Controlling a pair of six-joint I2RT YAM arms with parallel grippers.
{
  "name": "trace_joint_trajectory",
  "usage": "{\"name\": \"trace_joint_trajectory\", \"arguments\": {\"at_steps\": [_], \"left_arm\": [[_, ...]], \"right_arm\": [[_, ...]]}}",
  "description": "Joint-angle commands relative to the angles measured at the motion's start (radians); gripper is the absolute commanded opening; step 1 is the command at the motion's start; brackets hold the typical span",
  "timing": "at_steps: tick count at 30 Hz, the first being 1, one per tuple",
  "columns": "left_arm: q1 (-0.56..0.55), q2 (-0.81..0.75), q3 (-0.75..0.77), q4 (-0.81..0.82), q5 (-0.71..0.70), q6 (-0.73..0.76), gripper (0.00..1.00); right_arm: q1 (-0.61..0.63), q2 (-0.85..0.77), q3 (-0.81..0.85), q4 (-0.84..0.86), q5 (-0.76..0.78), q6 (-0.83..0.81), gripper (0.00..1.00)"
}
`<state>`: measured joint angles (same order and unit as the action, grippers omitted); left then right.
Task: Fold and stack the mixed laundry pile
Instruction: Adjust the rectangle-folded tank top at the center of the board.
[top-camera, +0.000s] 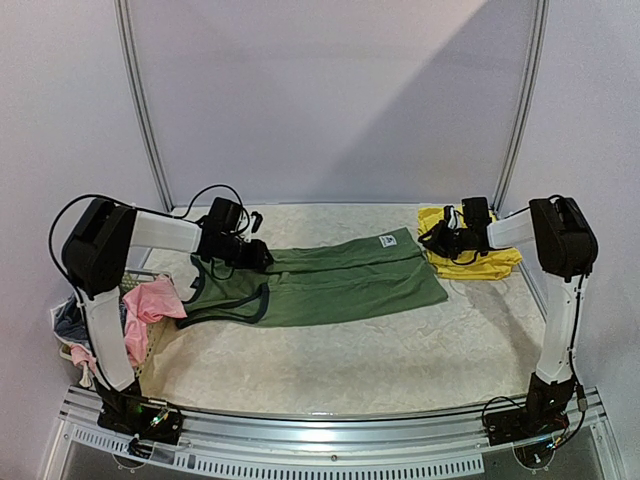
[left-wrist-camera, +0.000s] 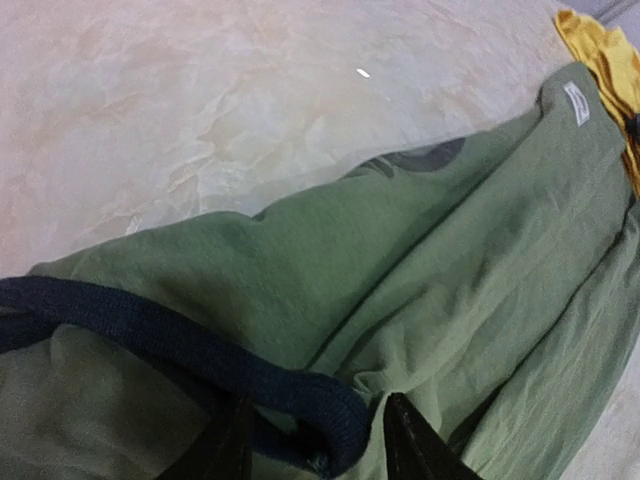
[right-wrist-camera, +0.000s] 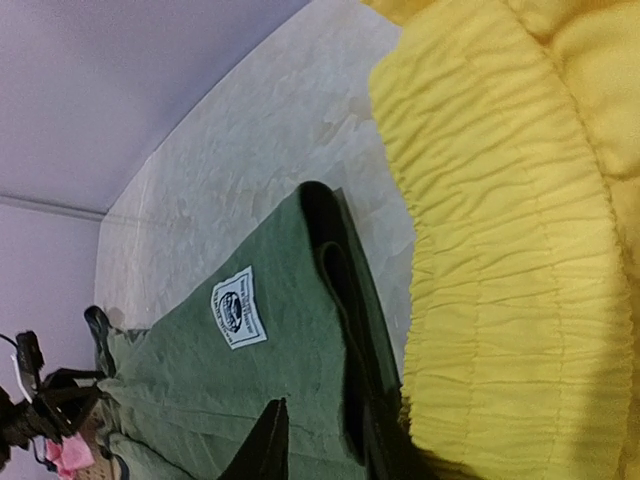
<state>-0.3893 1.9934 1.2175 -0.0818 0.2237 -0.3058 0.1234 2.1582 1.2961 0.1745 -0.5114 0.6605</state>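
Note:
The olive-green top's hem (top-camera: 430, 266) is too close to the yellow shorts, so next my right gripper swings the hem toward the front while my left gripper guides the armhole end (top-camera: 215, 292).
The olive-green sleeveless top (top-camera: 340, 285) lies folded lengthwise across the table's middle, with its white hem patch (right-wrist-camera: 238, 307) at the right end. My left gripper (top-camera: 250, 255) sits low over the armhole end. Its jaws stand apart, with the navy trim (left-wrist-camera: 200, 355) lying loosely between them. My right gripper (top-camera: 437, 240) hovers over the hem corner. Its fingers are parted a little, above the green cloth (right-wrist-camera: 300, 400). The yellow shorts (top-camera: 480, 258) lie bunched right beside that corner, their gathered waistband (right-wrist-camera: 500, 250) close to the right finger.
A pale mesh basket (top-camera: 62, 335) stands at the left edge behind the left arm. A pink piece (top-camera: 150, 300) hangs over its rim and a blue-grey piece (top-camera: 75, 320) lies inside. Metal frame posts rise at the back corners. The marbled tabletop (top-camera: 330, 360) stretches in front of the top.

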Motion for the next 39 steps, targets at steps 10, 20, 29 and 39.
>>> {"name": "trace_joint_trajectory", "arguments": {"at_steps": [10, 20, 29, 39], "left_arm": [[-0.111, -0.237, 0.006, -0.203, -0.246, -0.014, 0.58], [-0.187, -0.151, -0.037, -0.233, -0.153, -0.095, 0.41], [-0.201, -0.059, -0.034, -0.254, -0.115, -0.105, 0.35], [-0.176, 0.046, 0.003, -0.273, -0.177, -0.081, 0.31]], "right_arm": [[0.111, -0.193, 0.133, -0.271, 0.158, -0.184, 0.47], [0.165, 0.083, 0.436, -0.471, 0.131, -0.283, 0.39], [0.177, 0.237, 0.561, -0.607, 0.167, -0.314, 0.35], [0.178, 0.212, 0.433, -0.652, 0.282, -0.3, 0.33]]}}
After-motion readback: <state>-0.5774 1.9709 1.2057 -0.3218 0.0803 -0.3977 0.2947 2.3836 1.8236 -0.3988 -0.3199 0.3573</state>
